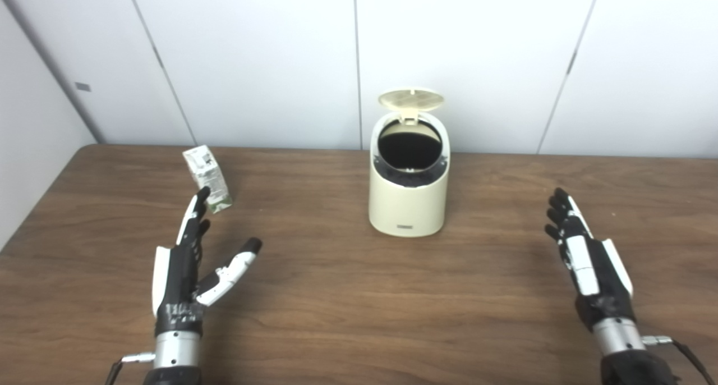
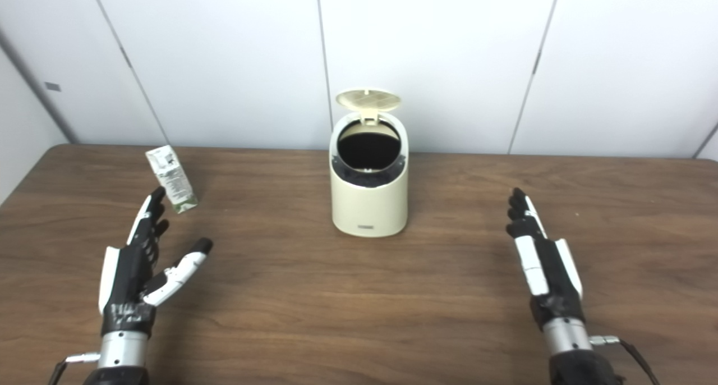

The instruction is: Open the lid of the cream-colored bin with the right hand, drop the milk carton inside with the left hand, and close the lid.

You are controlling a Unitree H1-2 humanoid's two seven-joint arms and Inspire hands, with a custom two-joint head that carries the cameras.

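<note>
I expect the milk carton (image 1: 207,179) to sink fully below the bin's rim when I drop it in, because the bin's dark opening (image 1: 409,149) is wider than the carton.
The cream-colored bin (image 1: 408,200) stands at the middle of the table, its round lid (image 1: 411,99) tipped up and back so the dark inside shows. A white and green milk carton (image 1: 207,178) stands upright at the left, leaning slightly. My left hand (image 1: 188,261) is open just in front of the carton, fingers stretched toward it and thumb spread to the right, holding nothing. My right hand (image 1: 586,259) is open at the right, fingers straight, well away from the bin.
The brown wooden table (image 1: 359,295) fills the view, its far edge against white wall panels (image 1: 252,59). A wall corner runs along the left side.
</note>
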